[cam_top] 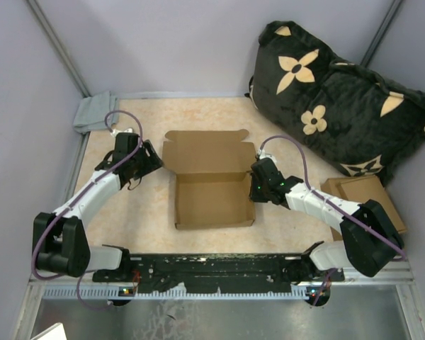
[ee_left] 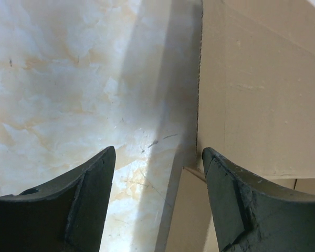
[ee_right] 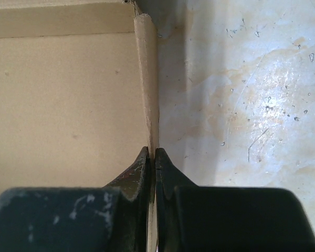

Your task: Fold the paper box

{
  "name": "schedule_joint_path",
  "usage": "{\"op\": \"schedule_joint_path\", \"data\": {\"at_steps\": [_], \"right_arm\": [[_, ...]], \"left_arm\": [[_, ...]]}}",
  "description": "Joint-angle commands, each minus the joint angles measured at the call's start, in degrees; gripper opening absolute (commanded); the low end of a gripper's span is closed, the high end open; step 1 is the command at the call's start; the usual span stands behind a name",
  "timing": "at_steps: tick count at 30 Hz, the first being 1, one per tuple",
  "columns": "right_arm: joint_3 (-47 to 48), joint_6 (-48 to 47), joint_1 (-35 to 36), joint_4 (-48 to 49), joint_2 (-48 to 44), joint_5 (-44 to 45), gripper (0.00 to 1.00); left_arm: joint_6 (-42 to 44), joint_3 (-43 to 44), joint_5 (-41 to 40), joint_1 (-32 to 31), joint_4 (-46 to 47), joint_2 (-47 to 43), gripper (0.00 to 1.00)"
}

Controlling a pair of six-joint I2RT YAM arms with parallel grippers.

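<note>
I expect the lid flap's side strip (ee_left: 211, 100) to bend inward along a faint crease (ee_left: 224, 100) when I fold it, because that crease runs beside the lid flap's edge.
The brown paper box (cam_top: 211, 183) lies in the middle of the table, its tray part formed and its lid flap open toward the back. My right gripper (cam_top: 257, 185) is shut on the box's upright right side wall (ee_right: 148, 94), which stands on edge between its fingers (ee_right: 168, 178). My left gripper (cam_top: 158, 160) is open and empty at the box's left edge; in the left wrist view the cardboard (ee_left: 252, 89) lies by the right finger (ee_left: 236, 199) with bare table between the jaws.
A black cushion (cam_top: 340, 92) with tan flowers lies at the back right. A flat piece of brown cardboard (cam_top: 361, 195) lies under my right arm. A grey cloth (cam_top: 93, 113) sits at the back left corner. Grey walls close in the table.
</note>
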Motion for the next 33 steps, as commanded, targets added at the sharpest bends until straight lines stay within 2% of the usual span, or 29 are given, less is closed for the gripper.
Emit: {"op": "schedule_joint_path", "data": {"at_steps": [1,12,19,26,30,33], "right_arm": [[0.2,0.6,0.2,1.6,-1.3,0.8,0.03],[0.6,-0.5,0.2,2.0,-0.5,-1.0,0.09],[2.4,-1.8,0.2,1.4,-0.2,-3.2,0.26],[5.2,-3.3,0.1,-0.9,-0.4,-4.9,0.38],[10.9,-4.0,-1.5,-5.5,1.4,-4.5,0.3],[16.2,-6.8,-3.2,-11.3,3.9,-3.2,0.06]], "left_arm": [[0.1,1.5,0.9,0.2,5.3,0.1,0.73],[-1.8,5.4,11.1,0.3,12.3,10.6,0.67],[-1.5,8.0,13.4,0.3,13.5,14.6,0.6],[-0.2,10.6,12.5,0.3,11.9,18.6,0.57],[-0.4,12.0,13.5,0.3,11.9,20.7,0.56],[-0.4,12.9,14.1,0.2,11.6,21.7,0.51]]}}
